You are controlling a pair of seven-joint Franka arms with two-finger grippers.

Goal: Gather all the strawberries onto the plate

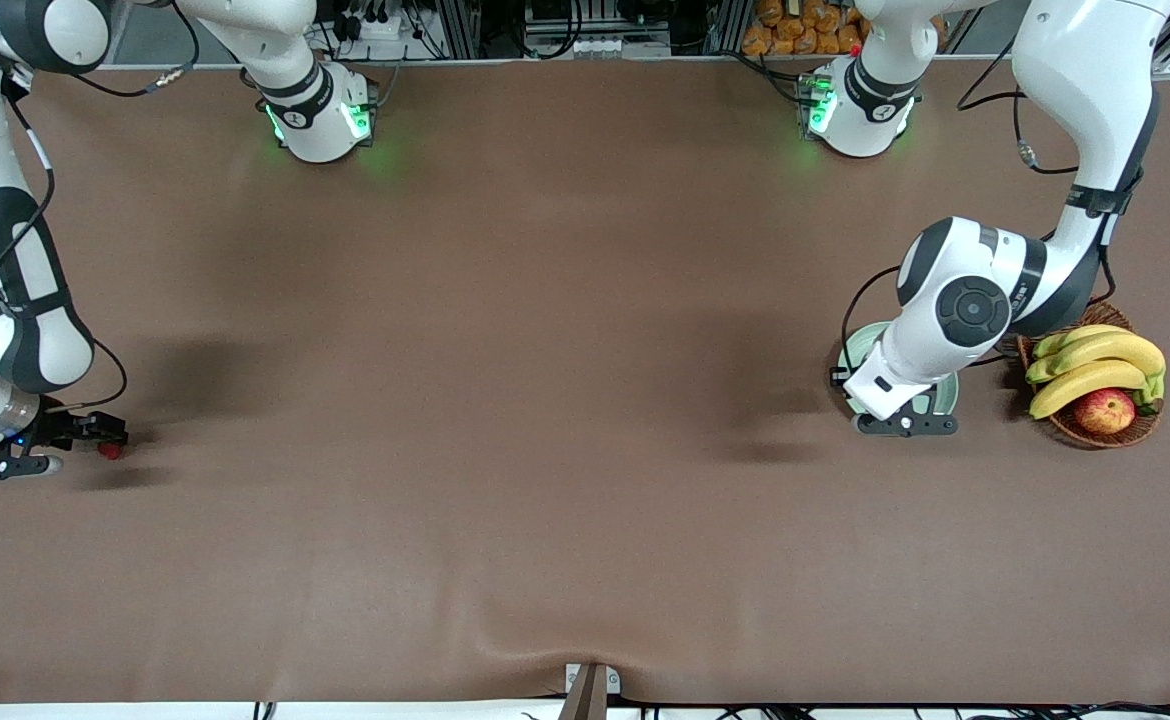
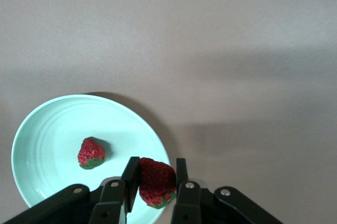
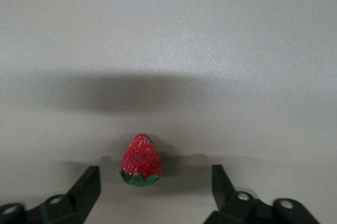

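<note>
The strawberry [image 1: 111, 451] under the robot's right gripper is a long way from the plate, so the right gripper should bring it to the cloth's middle [image 1: 572, 449] for the left gripper to pick up.
One strawberry [image 2: 156, 182] is pinched in my left gripper [image 2: 156, 174], which is shut on it and hangs over the rim of the pale mint plate [image 2: 47, 124]. A second strawberry [image 2: 91, 152] lies in the plate. In the front view the left hand [image 1: 895, 400] covers most of the plate [image 1: 857, 345]. At the right arm's end of the table a third strawberry [image 3: 141, 160] lies on the brown cloth. My right gripper [image 3: 155, 181] is low over it, open, a finger on either side and not touching. The front view shows this berry [image 1: 110, 451] beside the right gripper [image 1: 100, 433].
A brown wicker basket [image 1: 1065, 430] with bananas [image 1: 1095, 360] and a red-yellow apple [image 1: 1105, 410] stands beside the plate, toward the left arm's end. The two arm bases [image 1: 320, 115] [image 1: 860, 110] stand farthest from the front camera.
</note>
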